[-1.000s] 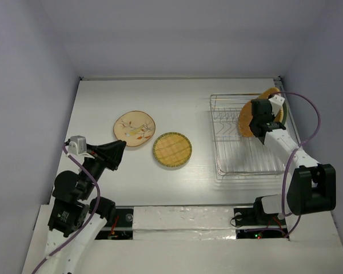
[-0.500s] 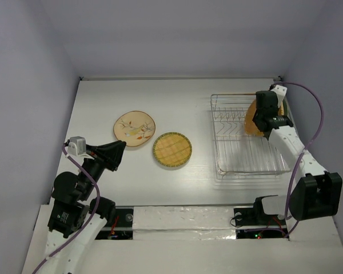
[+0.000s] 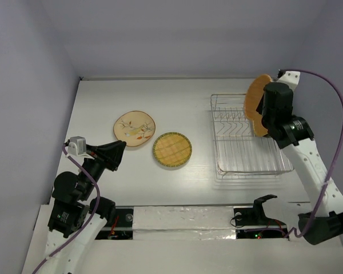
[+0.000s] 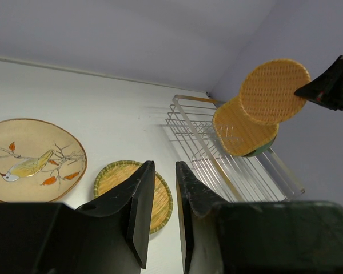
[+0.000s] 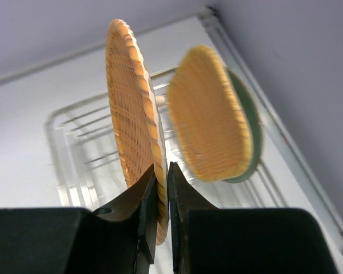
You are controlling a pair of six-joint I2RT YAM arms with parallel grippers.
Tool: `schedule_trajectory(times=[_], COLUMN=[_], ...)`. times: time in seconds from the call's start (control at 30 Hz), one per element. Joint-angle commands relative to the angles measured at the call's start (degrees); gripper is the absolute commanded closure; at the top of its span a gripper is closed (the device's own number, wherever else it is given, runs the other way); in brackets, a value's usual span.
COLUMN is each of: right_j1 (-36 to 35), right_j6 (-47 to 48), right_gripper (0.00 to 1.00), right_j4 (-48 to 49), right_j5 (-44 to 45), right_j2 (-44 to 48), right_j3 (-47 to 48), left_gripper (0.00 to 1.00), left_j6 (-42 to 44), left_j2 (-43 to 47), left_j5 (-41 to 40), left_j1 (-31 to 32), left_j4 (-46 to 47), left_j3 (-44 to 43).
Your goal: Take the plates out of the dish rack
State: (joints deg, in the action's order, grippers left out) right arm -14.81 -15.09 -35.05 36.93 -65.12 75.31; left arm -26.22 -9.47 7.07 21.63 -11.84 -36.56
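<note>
The orange wicker plate (image 3: 255, 96) is clear above the rack's wires, so my right gripper should keep moving toward the round wicker plate (image 3: 172, 149) and let go just above it.
My right gripper (image 5: 161, 171) is shut on the rim of an orange wicker plate (image 5: 131, 114) and holds it on edge in the air above the silver wire dish rack (image 3: 240, 154). In the top view this plate (image 3: 253, 100) hangs over the rack's far right, beside the right gripper (image 3: 263, 112). A second wicker plate (image 5: 208, 123) and a pale green plate (image 5: 250, 117) still stand in the rack. A cream leaf-pattern plate (image 3: 135, 128) and a round wicker plate (image 3: 172, 149) lie flat on the table. My left gripper (image 3: 122, 150) is slightly open, empty, at the left.
The rack's upright prongs (image 3: 231, 123) stand just left of the held plate. The right wall (image 3: 323, 85) is close behind the rack. White tabletop (image 3: 188, 103) lies between the rack and the two plates on the table.
My right gripper has lifted the orange wicker plate up out of the rack and away from the two plates left there. The left arm has not moved.
</note>
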Motion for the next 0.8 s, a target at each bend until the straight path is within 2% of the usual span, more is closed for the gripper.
schedule_trajectory(times=[0.0,0.07,0.1,0.2,0.3,0.53,0.77], right_j1=[-6.8,-9.87,-12.59,-16.12,-20.34,-25.45,-27.38], right_j6=[-3.26,-5.64,-8.26,-13.53,-17.85,-26.03,-31.22], right_gripper=[1.0,1.0,1.0,1.0,1.0,1.0,1.0], right_j4=[0.59,3.57,7.5,14.72,25.6,41.52,47.17], right_j5=[-0.08,-5.52,-11.99,-22.9,-29.25,-36.49,-39.48], right_j2=[3.68,3.95,3.95,3.25,0.18,-10.19,-18.46], right_j3=[3.36,0.82,-0.5,-6.39,-10.34,-17.2,-20.81], left_gripper=[0.81,0.81,0.81,0.81,0.81,0.81,0.8], left_j6=[-0.15,-0.15,-0.24,-0.24,-0.32,-0.5,-0.5], left_j2=[-0.28,-0.54,-0.63,-1.25,-1.69,-2.65,-3.44], left_j5=[0.31,0.14,0.14,-0.39,-0.65,-1.53,-1.89], left_j1=[-0.36,-0.36,-0.36,-0.36,-0.36,-0.36,-0.36], left_j4=[2.87,2.87,2.87,2.69,2.52,2.26,2.08], left_j3=[0.08,0.08,0.08,-0.01,-0.01,-0.09,-0.09])
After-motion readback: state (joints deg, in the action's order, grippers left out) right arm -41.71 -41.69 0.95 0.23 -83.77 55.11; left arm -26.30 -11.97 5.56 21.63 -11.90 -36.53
